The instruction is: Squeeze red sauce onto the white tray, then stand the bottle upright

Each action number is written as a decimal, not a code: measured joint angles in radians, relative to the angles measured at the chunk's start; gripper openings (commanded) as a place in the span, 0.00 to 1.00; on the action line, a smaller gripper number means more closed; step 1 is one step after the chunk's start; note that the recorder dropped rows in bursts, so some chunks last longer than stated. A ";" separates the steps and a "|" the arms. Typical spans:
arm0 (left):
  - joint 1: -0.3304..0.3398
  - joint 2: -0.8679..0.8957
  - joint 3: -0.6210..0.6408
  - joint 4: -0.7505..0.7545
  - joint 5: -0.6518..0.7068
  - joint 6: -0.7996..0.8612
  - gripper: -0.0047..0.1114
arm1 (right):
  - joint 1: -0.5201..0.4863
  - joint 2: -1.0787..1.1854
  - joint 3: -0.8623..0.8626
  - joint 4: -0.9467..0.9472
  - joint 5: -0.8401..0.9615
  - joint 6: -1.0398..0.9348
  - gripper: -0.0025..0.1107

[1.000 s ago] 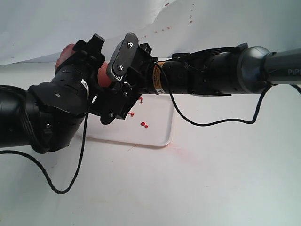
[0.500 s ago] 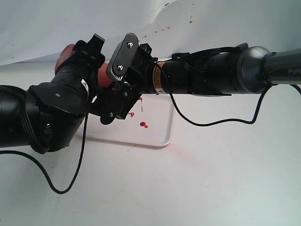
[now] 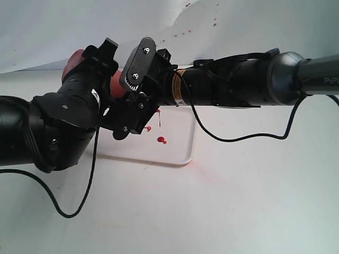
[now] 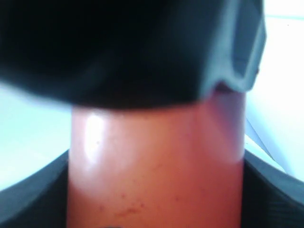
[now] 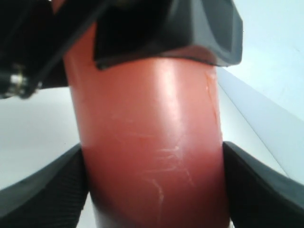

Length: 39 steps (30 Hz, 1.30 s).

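The bottle [image 3: 117, 84] is tilted nozzle down and both grippers are closed on it, so the robot's right gripper should move away while the left gripper turns the bottle nozzle up.
The bottle [image 3: 116, 84], red-tinted plastic, is held tilted above the white tray [image 3: 180, 145], its base up at the left and its nozzle end pointing down toward the tray. My left gripper [image 3: 98, 66] is shut on the bottle's base end, and my right gripper [image 3: 136, 84] is shut on its middle. The red sauce [image 3: 161, 140] lies as a small glossy blob on the tray below the nozzle. The bottle [image 4: 156, 175] fills the gap between the left fingers [image 4: 28, 199]. The right wrist view shows the bottle [image 5: 152, 156] pressed between the right fingers [image 5: 266, 185].
Small red splatter spots [image 3: 183, 34] mark the white backdrop behind the arms. A faint red smear [image 3: 204, 172] lies on the table just off the tray's near corner. A black cable [image 3: 69, 211] loops over the table at the left.
The sauce blob on the tray looks slightly larger and more joined than a second ago. Both arms and the bottle have stayed where they were.
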 measured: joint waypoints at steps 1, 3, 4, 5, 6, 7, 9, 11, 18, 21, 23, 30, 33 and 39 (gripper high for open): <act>0.000 0.000 0.000 0.000 0.000 0.000 0.04 | 0.000 0.000 0.000 -0.002 0.000 0.002 0.33; 0.000 0.000 0.000 0.000 0.000 0.000 0.04 | 0.000 0.000 0.000 -0.006 0.000 0.006 0.56; 0.000 0.000 0.000 -0.002 0.000 0.000 0.04 | 0.000 0.000 0.000 -0.008 0.000 0.011 0.64; 0.000 0.000 0.000 -0.002 0.000 0.000 0.04 | 0.000 0.000 0.000 -0.008 0.000 0.011 0.73; 0.000 0.000 0.000 -0.002 0.000 0.000 0.04 | 0.000 0.000 0.000 -0.010 0.000 0.013 0.79; 0.000 0.000 0.000 -0.002 -0.002 0.000 0.04 | 0.000 0.000 0.000 -0.012 0.000 0.014 0.81; 0.000 0.000 0.000 -0.002 -0.002 0.000 0.04 | 0.000 0.000 0.000 -0.012 0.000 0.017 0.80; 0.000 0.000 0.000 -0.002 -0.003 0.000 0.04 | 0.000 0.000 0.000 -0.012 0.000 0.017 0.75; 0.000 0.000 0.000 -0.004 -0.003 0.000 0.04 | 0.000 0.000 0.000 -0.012 0.000 0.020 0.14; 0.000 0.000 0.000 -0.004 -0.003 0.000 0.04 | 0.000 0.000 0.000 -0.012 0.000 0.020 0.02; 0.000 0.000 0.000 -0.004 -0.003 0.000 0.04 | 0.000 0.000 0.000 -0.012 0.000 0.020 0.02; 0.000 0.000 0.000 -0.004 -0.003 0.000 0.04 | 0.000 0.000 0.000 -0.014 0.000 0.029 0.76; 0.000 0.000 0.000 -0.035 -0.003 0.000 0.04 | 0.000 0.002 0.000 -0.020 0.023 0.067 0.95; 0.000 -0.002 0.000 -0.058 0.023 -0.076 0.04 | -0.002 -0.005 0.000 -0.131 0.068 0.297 0.95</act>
